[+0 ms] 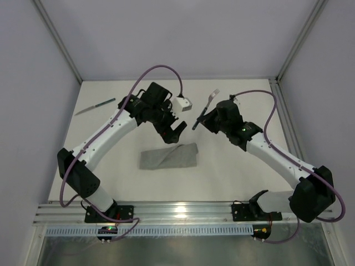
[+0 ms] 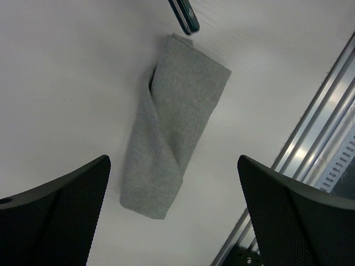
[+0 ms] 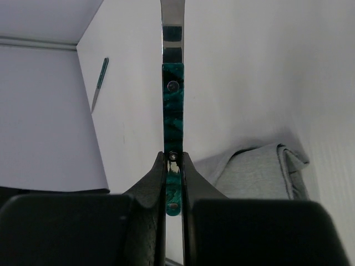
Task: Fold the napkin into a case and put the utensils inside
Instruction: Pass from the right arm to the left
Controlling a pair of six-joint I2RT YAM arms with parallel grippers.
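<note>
The fork (image 1: 204, 111) is askew to the napkin, its handle in my right gripper, so next my left gripper grasps the handle's tip (image 1: 194, 127) to regrip nearer the fork's tines.
The grey napkin (image 1: 169, 157) lies folded into a narrow case with a diagonal flap across it (image 2: 175, 127), flat on the table between the arms. My left gripper (image 1: 174, 134) hovers open high above the table, nothing between the wide-spread fingers (image 2: 55, 216). My right gripper (image 1: 202, 118) is shut on the teal handle of the fork (image 3: 172, 111), silver tines (image 1: 213, 95) pointing away, raised beyond the napkin's right end. The handle's tip shows in the left wrist view (image 2: 184, 14). The knife (image 1: 95, 106) lies at the table's far left (image 3: 99, 83).
A small white block (image 1: 183, 103) sits on the left arm's wrist by the cable. An aluminium rail (image 1: 177, 210) runs along the near edge, also seen as the rail (image 2: 319, 122) right of the napkin. White walls enclose the table's left, back and right.
</note>
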